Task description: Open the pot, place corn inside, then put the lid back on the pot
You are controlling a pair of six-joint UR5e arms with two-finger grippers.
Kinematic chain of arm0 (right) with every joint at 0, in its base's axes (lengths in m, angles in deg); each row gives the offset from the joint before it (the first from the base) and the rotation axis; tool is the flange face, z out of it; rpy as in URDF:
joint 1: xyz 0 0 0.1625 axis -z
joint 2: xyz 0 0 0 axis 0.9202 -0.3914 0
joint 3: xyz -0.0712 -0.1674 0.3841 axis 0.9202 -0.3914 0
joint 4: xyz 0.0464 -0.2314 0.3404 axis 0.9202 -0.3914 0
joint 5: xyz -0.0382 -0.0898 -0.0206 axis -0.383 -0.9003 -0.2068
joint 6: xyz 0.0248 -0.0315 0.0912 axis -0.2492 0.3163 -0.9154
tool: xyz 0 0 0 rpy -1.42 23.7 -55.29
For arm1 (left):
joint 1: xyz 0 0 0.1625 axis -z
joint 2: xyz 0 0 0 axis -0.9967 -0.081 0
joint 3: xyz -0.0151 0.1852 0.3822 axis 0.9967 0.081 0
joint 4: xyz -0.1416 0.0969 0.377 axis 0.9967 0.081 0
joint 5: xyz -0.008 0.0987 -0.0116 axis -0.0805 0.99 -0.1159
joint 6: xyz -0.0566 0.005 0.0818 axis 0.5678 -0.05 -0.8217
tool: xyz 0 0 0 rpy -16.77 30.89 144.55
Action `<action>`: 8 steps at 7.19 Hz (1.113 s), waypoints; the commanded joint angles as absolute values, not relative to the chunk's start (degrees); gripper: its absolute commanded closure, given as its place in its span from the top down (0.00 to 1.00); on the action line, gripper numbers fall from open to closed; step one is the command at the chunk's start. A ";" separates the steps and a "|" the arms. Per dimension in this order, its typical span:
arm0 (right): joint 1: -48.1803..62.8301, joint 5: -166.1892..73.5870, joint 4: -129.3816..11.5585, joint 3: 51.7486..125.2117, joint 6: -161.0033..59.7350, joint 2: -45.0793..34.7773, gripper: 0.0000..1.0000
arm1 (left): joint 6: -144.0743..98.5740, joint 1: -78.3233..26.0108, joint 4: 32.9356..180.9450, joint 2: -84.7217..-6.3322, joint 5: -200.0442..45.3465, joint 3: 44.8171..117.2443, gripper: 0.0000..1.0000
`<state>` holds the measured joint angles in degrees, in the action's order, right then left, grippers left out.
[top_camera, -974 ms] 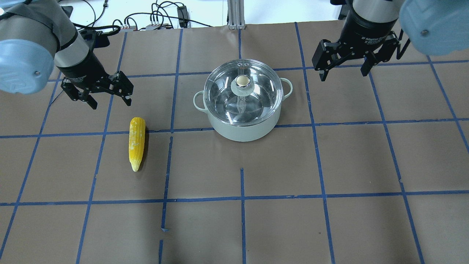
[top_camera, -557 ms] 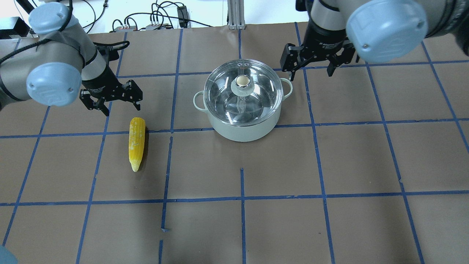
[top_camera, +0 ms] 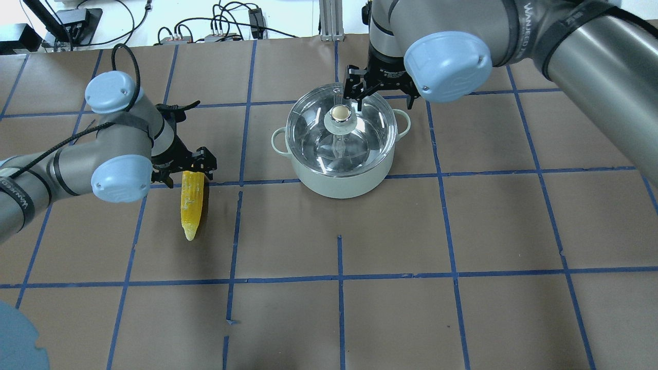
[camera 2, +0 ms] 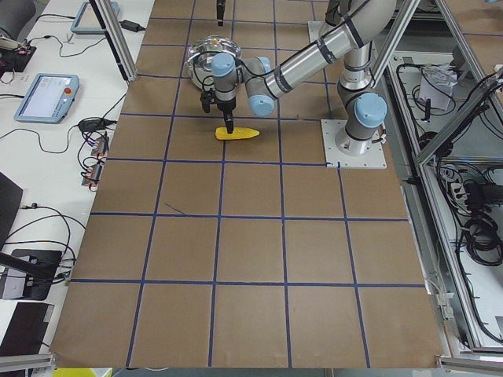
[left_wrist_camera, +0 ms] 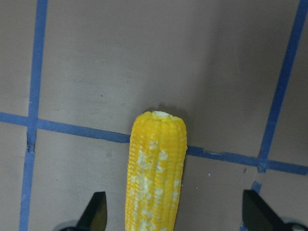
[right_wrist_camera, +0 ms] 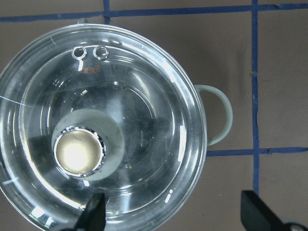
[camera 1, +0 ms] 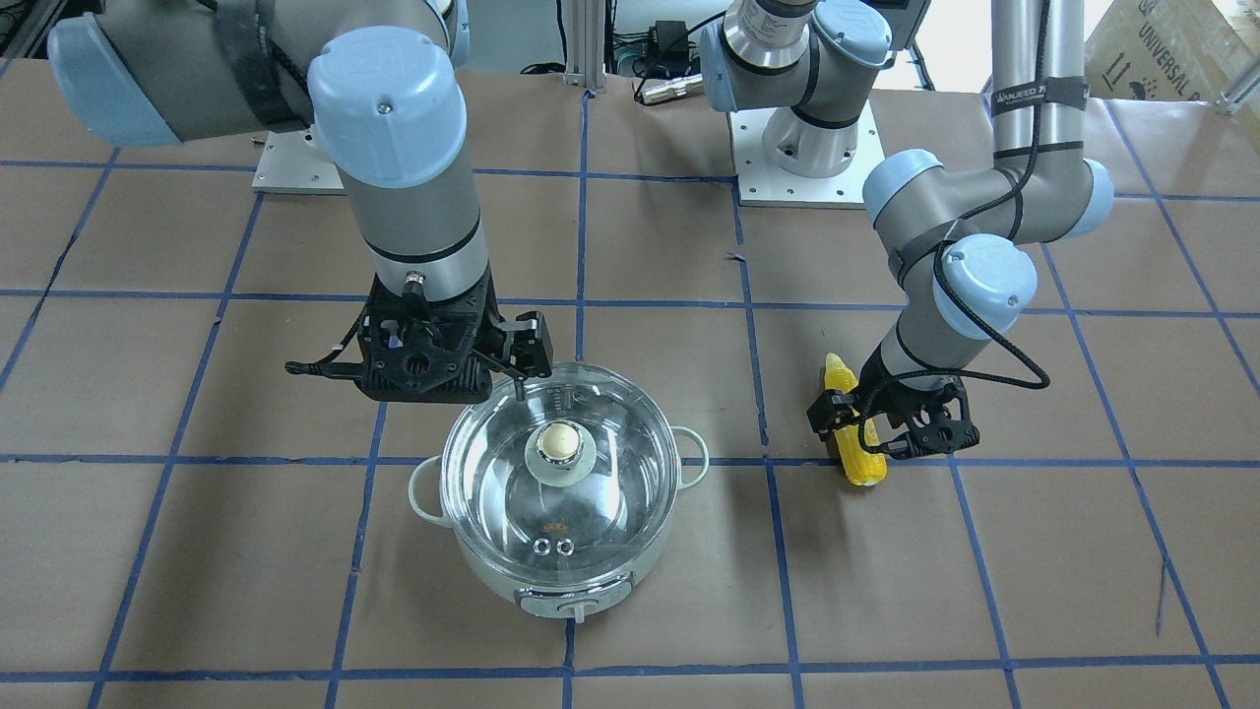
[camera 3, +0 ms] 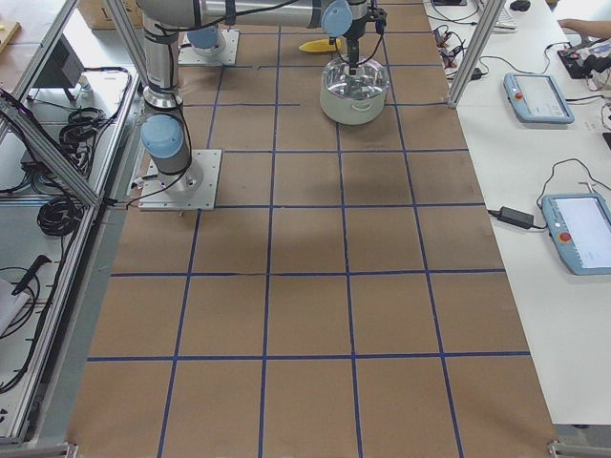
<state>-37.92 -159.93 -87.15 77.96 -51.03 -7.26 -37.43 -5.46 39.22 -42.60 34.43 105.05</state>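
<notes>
The round rim (camera 1: pixel 658 416) goes around the pot smooth and unbroken, so I expect the glass lid (camera 1: pixel 604 506) to come off in one piece and leave the pot behind when I lift.
The yellow corn (top_camera: pixel 191 205) lies on the table left of the pot (top_camera: pixel 339 182), which is covered by the glass lid (top_camera: pixel 360 144) with its beige knob (top_camera: pixel 340 112). My left gripper (top_camera: pixel 185 168) is open and low over the corn's thick end. In the left wrist view the corn (left_wrist_camera: pixel 156 163) lies between the fingers (left_wrist_camera: pixel 97 211), untouched. My right gripper (top_camera: pixel 380 95) is open above the pot's far right rim. In the right wrist view the knob (right_wrist_camera: pixel 77 153) sits left of the gripper's middle, with the lid (right_wrist_camera: pixel 144 96) below.
Brown paper with a blue tape grid covers the table (top_camera: pixel 462 231). The pot's loop handles (top_camera: pixel 277 141) stick out at both sides, and its control knob (camera 1: pixel 574 609) faces away from the robot. Cables (top_camera: pixel 221 25) lie along the far edge.
My left gripper has come down and right onto the corn's thick end. My right gripper has moved left from beside the pot to over its far rim. Pot, lid and corn have not moved.
</notes>
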 commanded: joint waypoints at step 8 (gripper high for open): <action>-43.35 -160.47 -87.37 71.08 -59.18 3.47 0.53 | -47.86 -7.13 28.89 -44.92 33.66 108.98 0.98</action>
